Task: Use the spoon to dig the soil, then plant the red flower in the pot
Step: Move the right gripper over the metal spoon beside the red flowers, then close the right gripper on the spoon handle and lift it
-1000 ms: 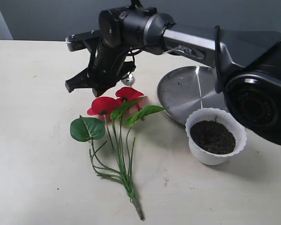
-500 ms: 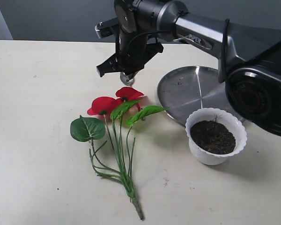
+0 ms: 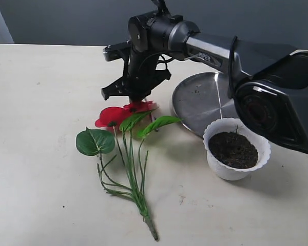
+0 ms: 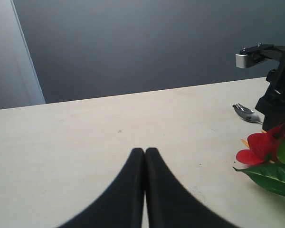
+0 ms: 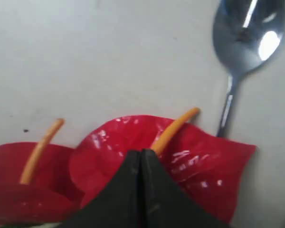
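Next, I back my right gripper off, open it and take the spoon's neck (image 5: 233, 83), because its closed fingers are over the bloom (image 5: 211, 159) that covers the spoon's handle.
The red flower (image 3: 113, 116) lies flat on the table, its blooms toward the back and its green stems (image 3: 136, 179) toward the front. My right gripper (image 3: 138, 100) is shut, and its tips (image 5: 141, 154) rest over the far bloom (image 5: 190, 152) by an orange spike (image 5: 173, 128). Nothing shows between the jaws. The spoon (image 5: 247, 38) lies on the table just beyond that bloom; the left wrist view also shows the spoon (image 4: 245, 112). At the right stands the white pot (image 3: 215, 130), filled with dark soil (image 3: 232, 149). My left gripper (image 4: 145, 151) is shut and empty, pointing nearly level well above the table.
A round steel plate (image 3: 200, 100) lies behind the pot, right of the blooms. The right arm (image 3: 220, 54) stretches from the right across the plate. A dark wall (image 4: 142, 42) runs behind the table's back edge.
My right gripper shifted to the right, then came down over the far bloom. The flower, pot and plate have stayed where they were.
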